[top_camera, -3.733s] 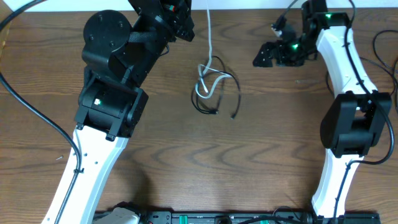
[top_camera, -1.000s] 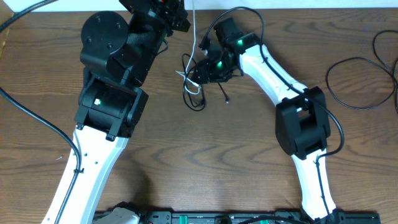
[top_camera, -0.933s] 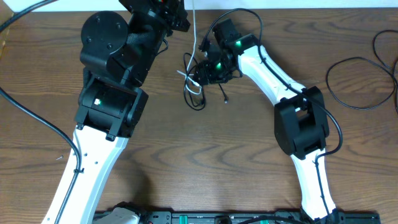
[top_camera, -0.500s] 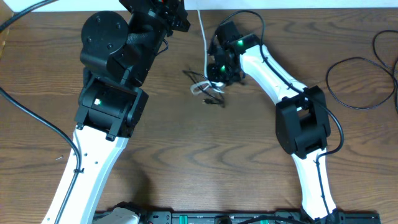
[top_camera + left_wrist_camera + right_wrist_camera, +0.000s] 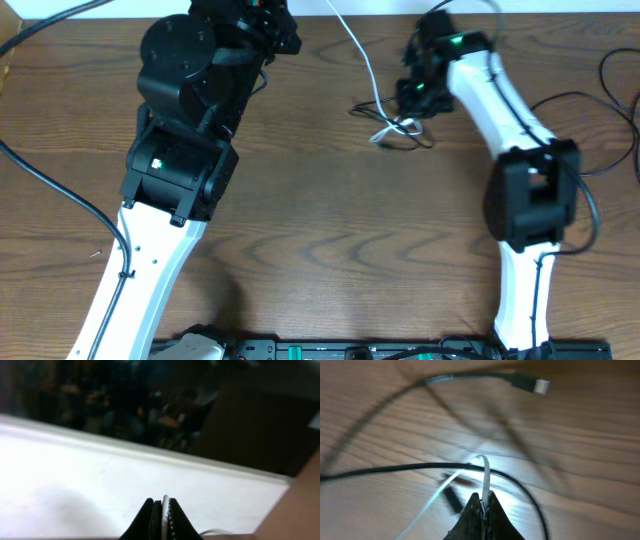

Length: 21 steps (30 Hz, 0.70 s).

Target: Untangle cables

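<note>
My left gripper should switch to the black cable (image 5: 362, 110) and pull it away, because the black cable loops (image 5: 393, 124) around the white cable that both my grippers are holding.
The white cable (image 5: 360, 55) runs taut and slanted from the table's far edge down to a small tangle. In the left wrist view my left gripper (image 5: 163, 506) is shut on the white cable (image 5: 164, 510), above a white surface. My right gripper (image 5: 408, 100) is shut on the white cable (image 5: 484, 477) just above the tabletop. A black cable (image 5: 415, 140) loops around the white one under the right gripper. In the right wrist view that black cable (image 5: 420, 467) crosses in front of the fingers, and a plug end (image 5: 537, 384) lies farther off.
A thin black cord (image 5: 575, 125) lies in a loop at the right edge of the wooden table (image 5: 330, 250). My left arm's bulky black body (image 5: 190, 90) fills the upper left. The right arm (image 5: 530, 200) stands along the right side.
My right gripper has shut on the white cable and moved right, dragging the tangle with it. The white cable now stretches diagonally. The left arm has barely moved.
</note>
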Each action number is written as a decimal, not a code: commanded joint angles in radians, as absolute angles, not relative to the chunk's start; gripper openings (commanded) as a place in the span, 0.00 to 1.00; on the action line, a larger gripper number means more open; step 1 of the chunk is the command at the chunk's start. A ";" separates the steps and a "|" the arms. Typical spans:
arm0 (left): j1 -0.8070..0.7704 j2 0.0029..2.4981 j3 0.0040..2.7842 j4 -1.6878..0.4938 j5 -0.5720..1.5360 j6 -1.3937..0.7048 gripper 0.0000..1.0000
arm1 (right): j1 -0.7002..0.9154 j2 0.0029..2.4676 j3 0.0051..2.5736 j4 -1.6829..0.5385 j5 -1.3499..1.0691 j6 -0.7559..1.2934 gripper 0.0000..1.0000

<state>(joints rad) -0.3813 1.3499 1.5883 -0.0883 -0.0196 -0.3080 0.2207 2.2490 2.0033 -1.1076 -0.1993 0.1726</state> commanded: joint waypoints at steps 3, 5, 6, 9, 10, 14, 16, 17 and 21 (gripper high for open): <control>-0.376 1.339 1.610 -0.225 -0.213 -0.247 0.07 | 0.179 2.120 2.014 -1.134 -0.157 0.119 0.01; -0.376 1.341 1.610 -0.298 -0.261 -0.236 0.07 | 0.173 2.102 2.014 -1.144 -0.161 0.101 0.01; -0.376 1.345 1.610 -0.351 -0.285 -0.236 0.08 | 0.170 2.091 2.014 -1.150 -0.163 0.094 0.01; -0.369 1.353 1.608 -0.485 -0.312 -0.237 0.07 | 0.168 2.065 2.014 -1.161 -0.164 0.095 0.01; -0.364 1.358 1.608 -0.523 -0.312 -0.237 0.07 | 0.168 2.058 2.014 -1.164 -0.166 0.094 0.01; -0.341 1.380 1.608 -0.655 -0.311 -0.237 0.07 | 0.168 2.029 2.014 -1.163 -0.282 0.048 0.01; -0.329 1.394 1.608 -0.707 -0.307 -0.237 0.08 | 0.166 2.013 2.014 -1.159 -0.347 0.034 0.01; -0.324 1.403 1.608 -0.728 -0.303 -0.237 0.08 | 0.164 2.006 2.014 -1.158 -0.372 0.027 0.01; -0.306 1.437 1.608 -0.770 -0.248 -0.237 0.12 | 0.162 1.979 2.014 -1.155 -0.494 -0.014 0.01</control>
<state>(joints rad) -0.3218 1.4132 1.5936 -0.7578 -0.2817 -0.2531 0.1703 2.0361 2.0033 -1.1572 -0.3519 0.0414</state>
